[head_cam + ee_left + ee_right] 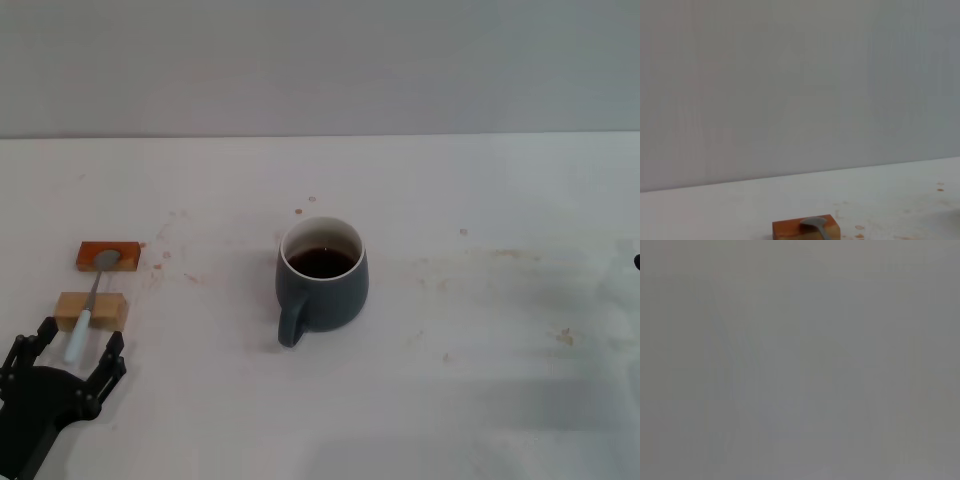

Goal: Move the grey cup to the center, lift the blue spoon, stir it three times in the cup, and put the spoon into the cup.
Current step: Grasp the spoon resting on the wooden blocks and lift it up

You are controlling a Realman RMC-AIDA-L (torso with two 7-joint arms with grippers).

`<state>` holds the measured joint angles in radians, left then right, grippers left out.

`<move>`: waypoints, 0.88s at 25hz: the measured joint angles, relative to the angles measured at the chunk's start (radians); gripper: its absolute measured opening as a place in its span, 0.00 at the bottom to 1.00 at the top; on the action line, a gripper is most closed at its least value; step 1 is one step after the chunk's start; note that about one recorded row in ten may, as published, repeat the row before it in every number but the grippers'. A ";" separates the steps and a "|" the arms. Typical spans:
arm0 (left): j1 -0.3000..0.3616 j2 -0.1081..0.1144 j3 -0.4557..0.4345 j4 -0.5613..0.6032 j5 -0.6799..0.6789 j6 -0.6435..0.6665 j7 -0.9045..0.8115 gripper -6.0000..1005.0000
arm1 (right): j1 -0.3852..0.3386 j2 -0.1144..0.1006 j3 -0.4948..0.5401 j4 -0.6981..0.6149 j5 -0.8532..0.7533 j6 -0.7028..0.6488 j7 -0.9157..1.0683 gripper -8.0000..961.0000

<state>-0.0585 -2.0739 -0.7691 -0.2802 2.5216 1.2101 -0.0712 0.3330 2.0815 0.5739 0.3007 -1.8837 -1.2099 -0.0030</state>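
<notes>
The blue spoon [92, 302] just rests across the block tops [112, 302], so when I lift, the spoon will come away at once and both blocks will stay behind.
The grey cup [322, 282] stands upright at the middle of the table, handle toward me, with dark liquid inside. The blue spoon [88, 306] lies at the left across two blocks, its metal bowl on the orange-red block [108, 256] and its pale blue handle over the tan block [91, 311]. My left gripper [76, 346] is open at the near left, its fingers on either side of the handle's end, not closed on it. The left wrist view shows the spoon's bowl [816, 224] on the orange-red block [790, 229]. Only a dark sliver of the right arm [636, 262] shows at the right edge.
The white table [480, 330] has faint brown stains around the cup and to the right. A plain grey wall [320, 60] stands behind the table's far edge. The right wrist view shows only flat grey.
</notes>
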 joint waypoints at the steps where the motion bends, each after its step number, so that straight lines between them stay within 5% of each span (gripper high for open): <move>1: 0.000 0.000 -0.004 -0.003 -0.002 0.000 0.004 0.82 | 0.001 0.000 -0.002 0.000 0.000 0.001 0.000 0.01; 5: 0.000 0.000 -0.004 -0.005 -0.003 -0.001 0.005 0.82 | 0.001 0.000 -0.004 0.000 0.000 0.001 0.000 0.01; 11: -0.008 0.000 -0.004 -0.005 -0.003 -0.024 0.005 0.66 | 0.005 0.000 -0.005 -0.001 0.000 0.001 0.000 0.01; 22: -0.009 0.000 -0.004 -0.007 -0.014 -0.032 0.000 0.55 | 0.008 0.000 -0.006 -0.002 0.000 0.002 0.000 0.01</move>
<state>-0.0675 -2.0739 -0.7731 -0.2868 2.5078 1.1777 -0.0708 0.3407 2.0816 0.5675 0.2988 -1.8835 -1.2082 -0.0030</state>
